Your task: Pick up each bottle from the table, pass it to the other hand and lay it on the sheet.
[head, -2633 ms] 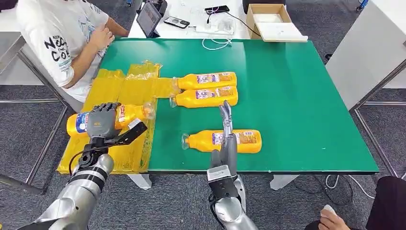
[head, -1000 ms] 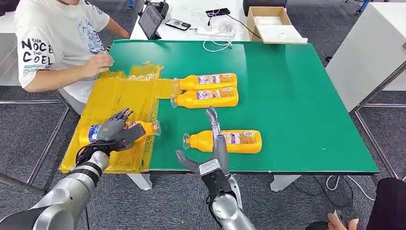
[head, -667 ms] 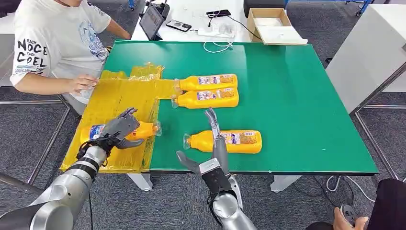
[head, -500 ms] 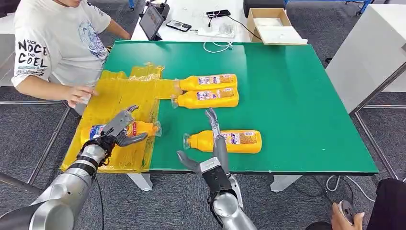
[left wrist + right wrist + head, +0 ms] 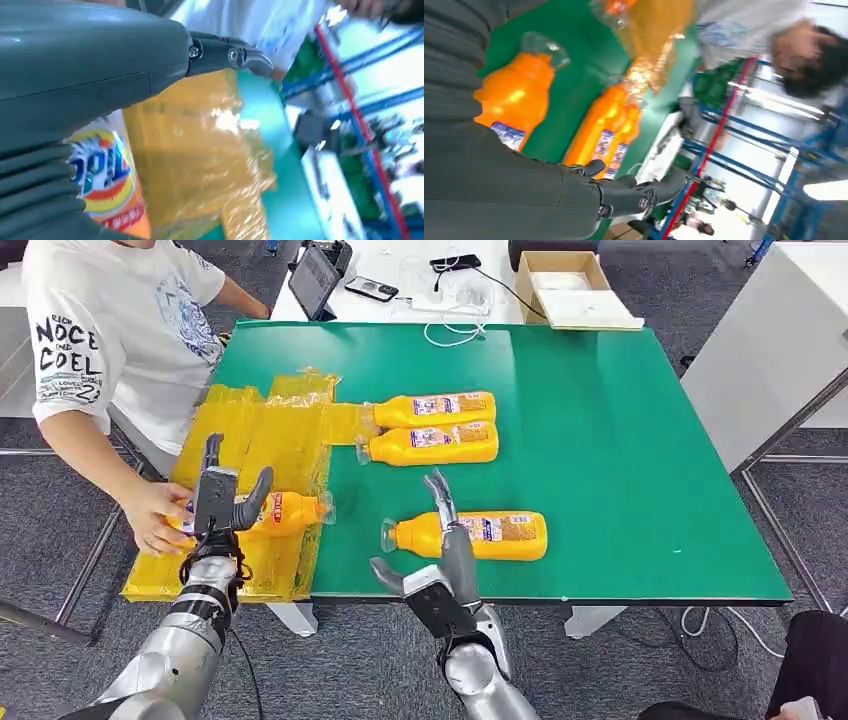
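Observation:
The small-print label (image 5: 517, 528) is facing up. The large orange bottle will show the red-lettered side hidden underneath when I pass it over.
One orange bottle (image 5: 291, 511) lies on the yellow sheet (image 5: 262, 437) at the table's left end; its label (image 5: 103, 172) is close under my left wrist. My left hand (image 5: 222, 502) stands over it, fingers apart and pointing up, holding nothing. A person's hand (image 5: 152, 517) grips that bottle's base. My right hand (image 5: 441, 558) is open at the near table edge, its fingers reaching over the neck end of another lying bottle (image 5: 500, 533) (image 5: 510, 102) without holding it. Two more bottles (image 5: 432, 410) (image 5: 432, 443) lie side by side mid-table.
The person sits at the table's left side, beside the sheet. A tablet (image 5: 313, 280), a phone (image 5: 371, 286), cables and a cardboard box (image 5: 572, 287) lie on the white table beyond the green table (image 5: 620, 440). Another person's hand (image 5: 800, 708) shows at the lower right.
My left hand has let go of the bottle on the sheet and turned its fingers upward. The person's hand has come down to that bottle's base. My right hand has moved down and a little to the left.

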`<control>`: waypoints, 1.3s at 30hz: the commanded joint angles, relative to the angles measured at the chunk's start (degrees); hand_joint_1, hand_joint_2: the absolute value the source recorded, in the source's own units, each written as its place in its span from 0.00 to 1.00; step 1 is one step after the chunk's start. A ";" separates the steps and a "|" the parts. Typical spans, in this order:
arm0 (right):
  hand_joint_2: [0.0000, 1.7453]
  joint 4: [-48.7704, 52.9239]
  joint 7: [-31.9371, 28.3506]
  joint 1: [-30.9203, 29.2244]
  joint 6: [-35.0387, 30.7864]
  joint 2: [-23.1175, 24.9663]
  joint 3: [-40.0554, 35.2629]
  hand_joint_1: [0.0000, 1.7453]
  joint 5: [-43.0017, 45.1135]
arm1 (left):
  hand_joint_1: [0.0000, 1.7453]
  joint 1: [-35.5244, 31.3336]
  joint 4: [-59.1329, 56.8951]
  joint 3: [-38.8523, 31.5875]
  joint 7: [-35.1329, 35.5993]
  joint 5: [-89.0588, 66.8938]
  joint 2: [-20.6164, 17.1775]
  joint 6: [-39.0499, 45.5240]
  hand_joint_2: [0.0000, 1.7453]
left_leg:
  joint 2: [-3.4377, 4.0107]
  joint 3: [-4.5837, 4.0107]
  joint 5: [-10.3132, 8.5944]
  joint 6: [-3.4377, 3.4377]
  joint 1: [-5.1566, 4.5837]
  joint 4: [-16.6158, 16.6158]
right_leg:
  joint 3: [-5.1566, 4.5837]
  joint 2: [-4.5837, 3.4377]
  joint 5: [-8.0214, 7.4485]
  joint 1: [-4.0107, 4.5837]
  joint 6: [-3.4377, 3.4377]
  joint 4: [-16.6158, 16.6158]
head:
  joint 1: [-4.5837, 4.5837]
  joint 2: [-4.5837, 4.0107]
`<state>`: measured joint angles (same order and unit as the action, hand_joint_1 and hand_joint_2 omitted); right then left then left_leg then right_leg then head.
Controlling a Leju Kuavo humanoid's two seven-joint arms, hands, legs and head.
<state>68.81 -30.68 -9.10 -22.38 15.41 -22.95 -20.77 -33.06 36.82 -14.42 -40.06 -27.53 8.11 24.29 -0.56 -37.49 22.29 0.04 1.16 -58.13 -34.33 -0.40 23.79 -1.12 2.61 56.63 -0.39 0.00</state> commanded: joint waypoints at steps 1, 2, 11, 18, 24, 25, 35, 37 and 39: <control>1.00 -6.15 13.17 -9.80 5.35 -12.06 2.05 0.00 -11.04 | 0.00 10.30 21.23 11.41 0.06 7.00 2.15 8.64 1.00 | 0.08 0.19 0.07 -0.14 -0.03 0.03 | 0.22 0.02 0.02 0.01 -0.06 -0.13 | 0.00 0.00; 1.00 -6.55 14.62 -10.44 6.14 -12.90 2.43 0.00 -12.79 | 0.00 11.30 22.74 12.14 0.06 7.09 2.18 9.36 1.00 | 0.00 0.05 0.02 -0.11 -0.03 0.03 | 0.12 0.07 0.00 0.00 -0.05 -0.10 | -0.02 0.00; 1.00 -12.99 22.28 -16.06 15.67 -18.83 4.18 0.00 -16.20 | 0.00 16.70 28.80 15.49 0.06 8.57 2.54 8.94 1.00 | 0.09 0.05 0.09 -0.10 -0.13 -0.02 | 0.07 -0.02 0.03 -0.07 -0.08 -0.06 | 0.02 0.00; 1.00 -17.13 22.51 -17.86 19.14 -20.02 3.93 0.00 -16.33 | 0.00 16.87 28.25 16.13 0.06 8.19 2.78 8.62 1.00 | 0.06 -0.05 0.09 -0.10 -0.13 -0.04 | -0.02 0.01 0.03 -0.07 -0.06 -0.04 | -0.02 0.00; 1.00 -17.13 22.51 -17.86 19.14 -20.02 3.93 0.00 -16.33 | 0.00 16.87 28.25 16.13 0.06 8.19 2.78 8.62 1.00 | 0.05 -0.06 0.09 -0.08 -0.12 -0.02 | -0.03 0.01 0.03 -0.06 -0.08 -0.03 | 0.02 0.00; 1.00 -16.93 22.50 -17.80 19.25 -19.89 3.71 0.00 -16.33 | 0.00 16.66 27.82 16.19 0.06 7.96 2.62 8.55 1.00 | 0.06 -0.08 0.08 -0.08 -0.12 -0.03 | -0.05 0.01 0.02 -0.05 -0.07 -0.03 | 0.00 0.00; 1.00 -27.76 21.27 -21.54 30.00 -22.12 -2.69 0.00 -12.93 | 0.00 13.08 20.55 18.22 0.06 9.46 3.59 7.06 1.00 | -0.04 -0.01 0.03 -0.09 -0.09 0.00 | 0.04 0.14 0.01 -0.04 -0.07 -0.08 | 0.00 0.00; 1.00 -29.20 21.42 -22.02 30.85 -22.17 -3.51 0.00 -12.45 | 0.00 12.48 19.52 18.73 0.06 9.75 3.71 6.90 1.00 | -0.05 0.05 0.04 -0.08 -0.08 0.01 | 0.12 0.15 0.02 -0.01 -0.11 -0.10 | 0.00 0.00; 1.00 -30.29 21.65 -22.50 31.82 -22.46 -4.39 0.00 -12.18 | 0.00 11.94 18.56 19.06 0.06 10.10 3.91 6.73 1.00 | -0.05 0.05 0.02 -0.06 -0.08 0.01 | 0.08 0.13 0.00 -0.03 -0.06 -0.10 | 0.00 0.00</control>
<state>49.68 -9.46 -28.59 7.00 -5.68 -21.62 -33.77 -16.81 63.51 2.06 -40.22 -18.47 11.52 31.47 -0.52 -37.57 22.30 0.00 1.05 -58.17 -34.45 -0.41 23.75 -1.20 2.64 56.60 -0.39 0.00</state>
